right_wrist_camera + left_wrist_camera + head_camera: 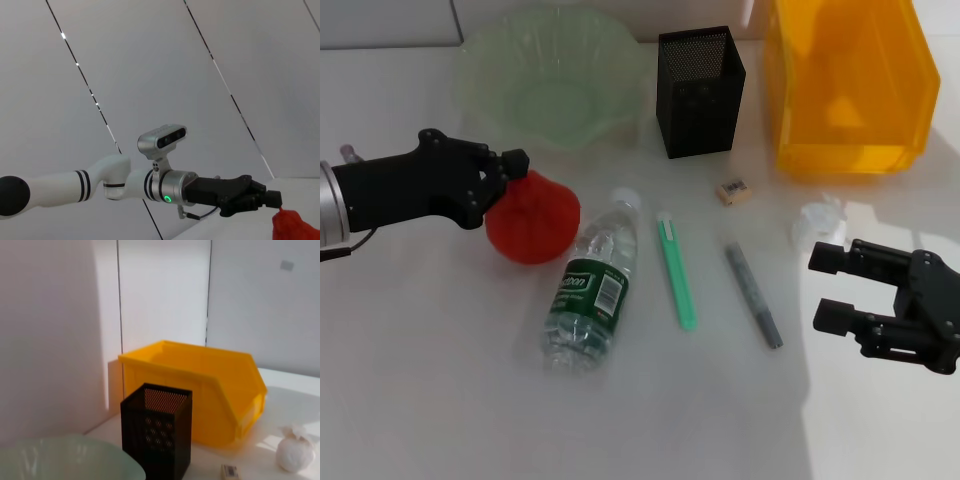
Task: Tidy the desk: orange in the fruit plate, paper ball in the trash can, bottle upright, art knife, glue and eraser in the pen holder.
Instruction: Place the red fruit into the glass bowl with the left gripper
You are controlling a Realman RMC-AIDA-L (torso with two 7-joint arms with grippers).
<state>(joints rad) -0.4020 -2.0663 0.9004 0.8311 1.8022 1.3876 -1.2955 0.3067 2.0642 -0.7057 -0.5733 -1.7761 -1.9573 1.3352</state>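
I can see the orange hanging free from its top (533, 222) and the fruit plate empty, so my left gripper goes on moving to the plate's middle (552, 88) and lets go there.
My left gripper (507, 183) is shut on the top left of the red orange (534, 220), just in front of the pale green fruit plate (555, 80). The right wrist view shows the same grip on the orange (295, 225). The bottle (592, 285) lies on its side beside the orange. A green art knife (676, 270) and a grey glue stick (753, 295) lie in the middle. The tan eraser (731, 191) sits before the black mesh pen holder (700, 90). My right gripper (830, 287) is open, just short of the white paper ball (820, 222). The yellow trash can (850, 85) stands at the back right.
The left wrist view shows the trash can (200, 385), pen holder (157, 435), plate rim (65, 460), paper ball (295, 452) and eraser (230, 471) against a white wall. Bare white desk lies along the near edge.
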